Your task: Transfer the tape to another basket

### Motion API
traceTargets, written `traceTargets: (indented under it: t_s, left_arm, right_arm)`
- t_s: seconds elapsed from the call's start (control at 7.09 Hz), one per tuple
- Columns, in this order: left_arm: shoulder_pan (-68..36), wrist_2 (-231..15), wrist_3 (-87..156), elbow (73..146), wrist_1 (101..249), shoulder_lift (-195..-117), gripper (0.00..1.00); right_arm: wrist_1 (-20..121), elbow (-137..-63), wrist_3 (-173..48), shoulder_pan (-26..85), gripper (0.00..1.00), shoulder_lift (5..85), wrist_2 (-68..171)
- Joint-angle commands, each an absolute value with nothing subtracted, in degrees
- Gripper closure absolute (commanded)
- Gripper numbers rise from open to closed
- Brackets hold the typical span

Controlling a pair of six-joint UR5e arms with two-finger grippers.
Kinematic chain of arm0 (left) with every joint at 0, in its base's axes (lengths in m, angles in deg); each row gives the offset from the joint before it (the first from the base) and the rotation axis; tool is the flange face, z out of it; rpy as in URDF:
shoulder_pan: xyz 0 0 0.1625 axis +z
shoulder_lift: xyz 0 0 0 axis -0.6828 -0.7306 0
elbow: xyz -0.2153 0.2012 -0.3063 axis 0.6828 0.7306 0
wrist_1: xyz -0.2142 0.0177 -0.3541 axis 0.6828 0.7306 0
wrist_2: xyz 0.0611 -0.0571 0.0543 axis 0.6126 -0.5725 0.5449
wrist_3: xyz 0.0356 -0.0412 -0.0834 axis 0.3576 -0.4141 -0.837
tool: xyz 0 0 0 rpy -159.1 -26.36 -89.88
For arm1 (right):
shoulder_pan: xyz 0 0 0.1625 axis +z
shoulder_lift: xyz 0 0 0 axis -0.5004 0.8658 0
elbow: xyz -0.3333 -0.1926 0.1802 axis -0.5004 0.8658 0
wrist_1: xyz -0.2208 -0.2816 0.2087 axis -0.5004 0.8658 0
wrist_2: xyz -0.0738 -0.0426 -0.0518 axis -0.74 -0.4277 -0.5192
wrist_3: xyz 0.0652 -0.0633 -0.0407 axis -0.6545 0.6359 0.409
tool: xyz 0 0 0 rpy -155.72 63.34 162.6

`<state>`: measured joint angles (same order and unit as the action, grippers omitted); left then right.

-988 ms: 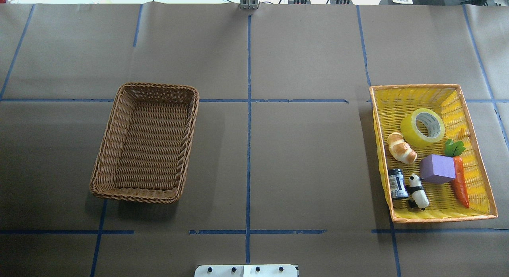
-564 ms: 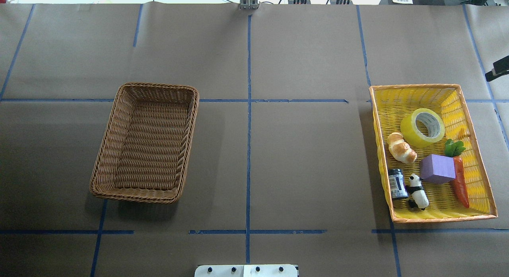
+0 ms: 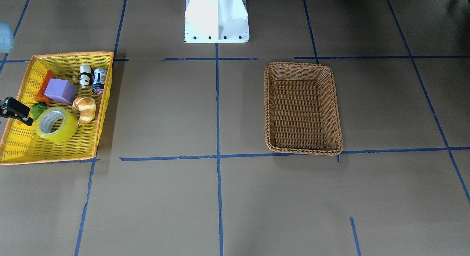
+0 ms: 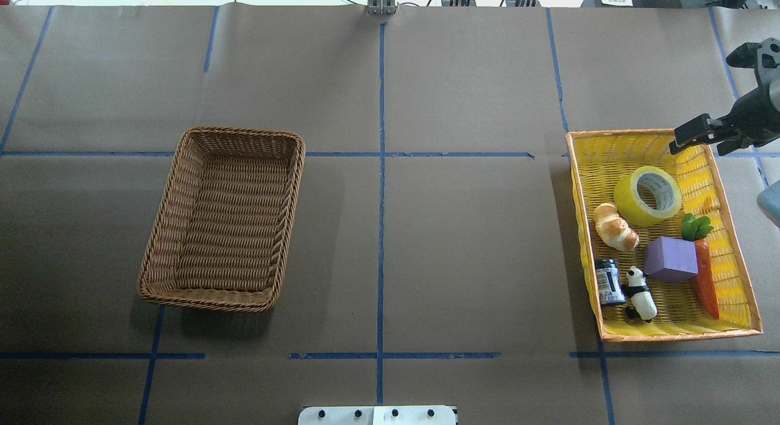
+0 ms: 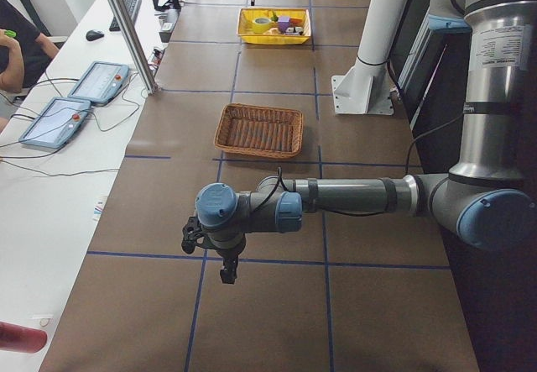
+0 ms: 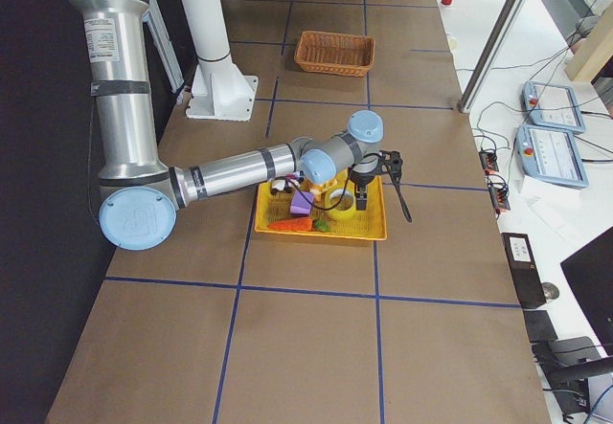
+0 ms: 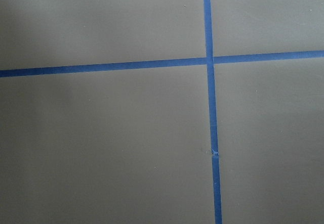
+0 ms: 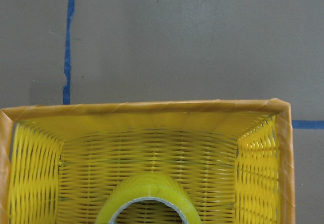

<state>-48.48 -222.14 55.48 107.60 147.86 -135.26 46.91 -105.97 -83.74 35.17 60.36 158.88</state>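
Observation:
The carrot's green leaves [image 3: 37, 110] are next to the tape's outer edge [image 3: 66, 129] and outside its hole. The tape will come loose and the carrot will stay behind when I lift.
The tape [image 4: 631, 200], a yellow roll with a white core, lies in the far half of the yellow tray [image 4: 634, 133]. It also shows in the front-facing view [image 3: 68, 129] and at the bottom of the right wrist view [image 8: 152, 191]. My right gripper [image 4: 710, 141] hovers open over the tray's far right corner, just beyond the tape and not touching it. The brown wicker basket [image 4: 241, 131] stands empty on the left of the table. My left gripper [image 5: 226, 271] shows only in the exterior left view, far from both baskets. I cannot tell whether it is open or shut.
The yellow tray also holds a croissant [image 4: 615, 227], a purple block [image 4: 670, 258], a carrot [image 4: 707, 285], a panda figure [image 4: 640, 294] and a small dark jar [image 4: 608, 282]. The foot of a white pillar [image 4: 378, 414] sits at the near table edge.
My right gripper has come into the overhead view from the right edge and moved left, over the yellow tray's far right corner. The tape and both baskets have not moved.

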Motion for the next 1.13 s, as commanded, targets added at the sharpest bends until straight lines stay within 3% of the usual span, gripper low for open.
traceTargets:
  t_s: [0.0, 0.99]
  left_arm:
    - [-48.5, -222.3, 55.4, 107.6, 147.9, -135.3, 0.00]
    - [-48.4, -222.4, 55.4, 107.8, 147.9, -135.2, 0.00]
  right_arm:
    - [46.6, -104.1, -84.0, 32.8, 0.00, 60.3, 158.4]
    - [46.6, -98.8, -83.7, 28.2, 0.00, 59.8, 155.3]
